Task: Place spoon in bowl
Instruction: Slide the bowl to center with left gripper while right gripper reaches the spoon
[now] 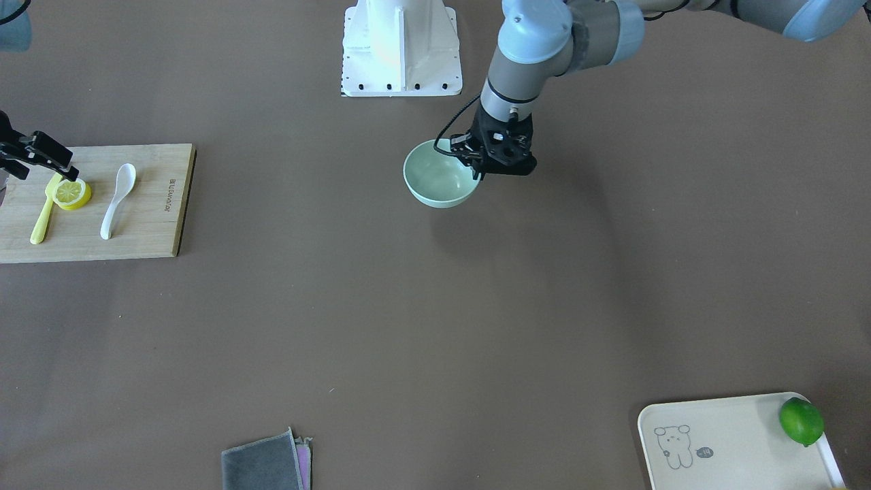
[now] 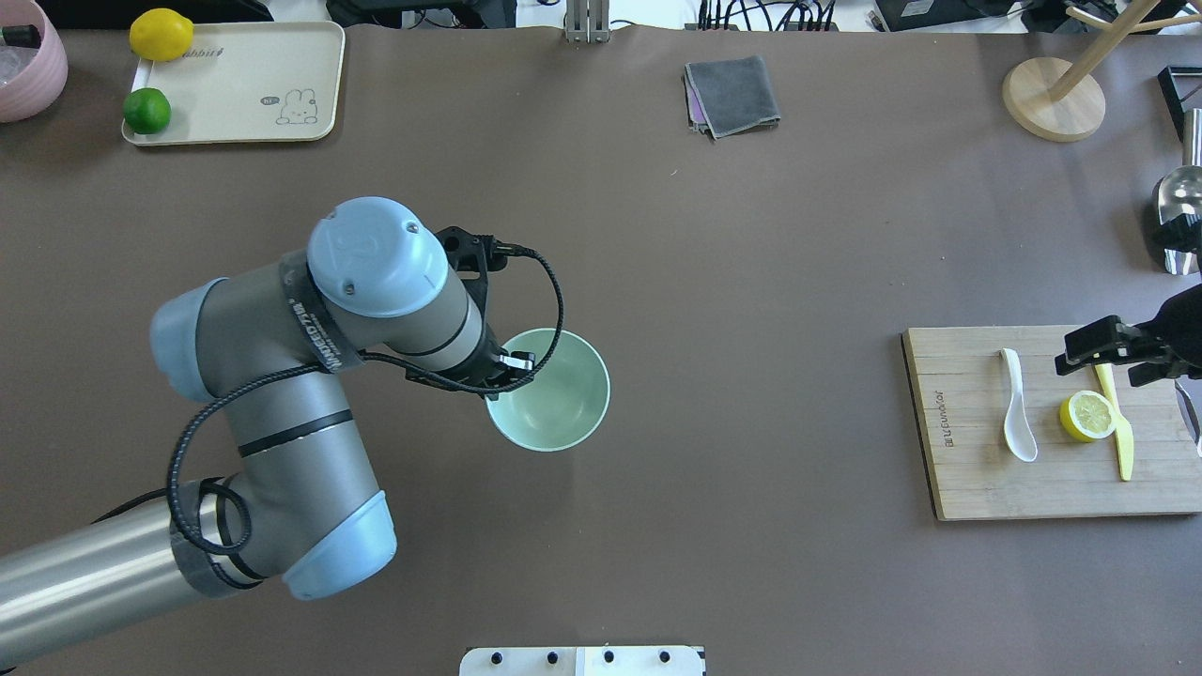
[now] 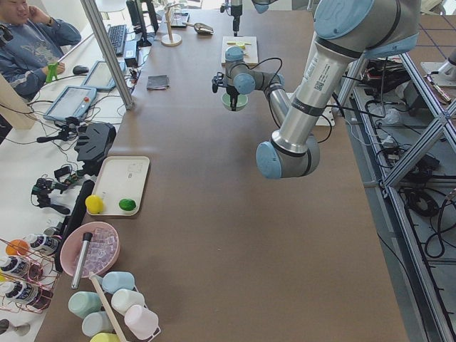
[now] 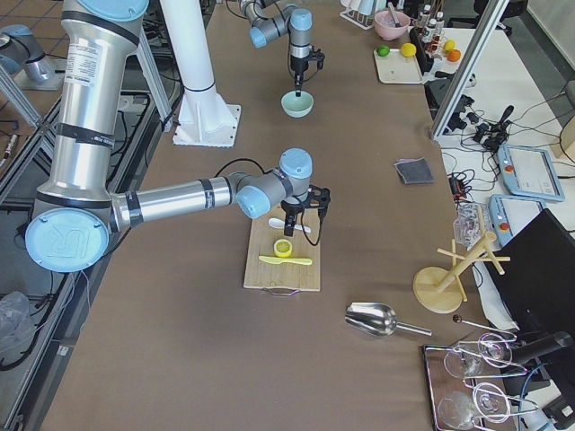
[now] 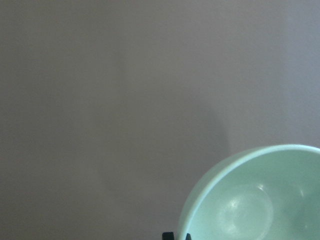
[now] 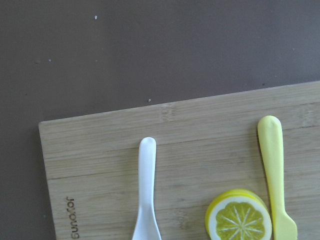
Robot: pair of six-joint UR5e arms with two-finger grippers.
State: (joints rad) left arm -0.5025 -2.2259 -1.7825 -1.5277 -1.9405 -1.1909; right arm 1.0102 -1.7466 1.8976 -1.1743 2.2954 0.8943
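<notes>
The white spoon rests on the cutting board, far from my left gripper at the bowl's rim, so I should grasp the spoon's handle with my right gripper.
The pale mint-green bowl (image 2: 559, 399) is at mid-table, also in the front view (image 1: 435, 180) and the left wrist view (image 5: 260, 200). My left gripper (image 2: 507, 364) is shut on its rim on the robot's left side; the fingertips (image 5: 169, 235) straddle the rim. The white spoon (image 2: 1017, 418) lies flat on a wooden cutting board (image 2: 977, 488) at the far right, handle pointing away from the robot; it also shows in the right wrist view (image 6: 146, 190). My right gripper (image 2: 1122, 357) hovers open and empty above the board, between the spoon and the lemon half.
A lemon half (image 2: 1087, 416) and a slim yellow knife (image 2: 1122, 441) lie on the board beside the spoon. A cream tray (image 2: 235, 84) with a lemon and a lime sits far left. A grey cloth (image 2: 732, 94), wooden stand (image 2: 1052, 94) and metal scoop (image 2: 1178, 202) line the far edge.
</notes>
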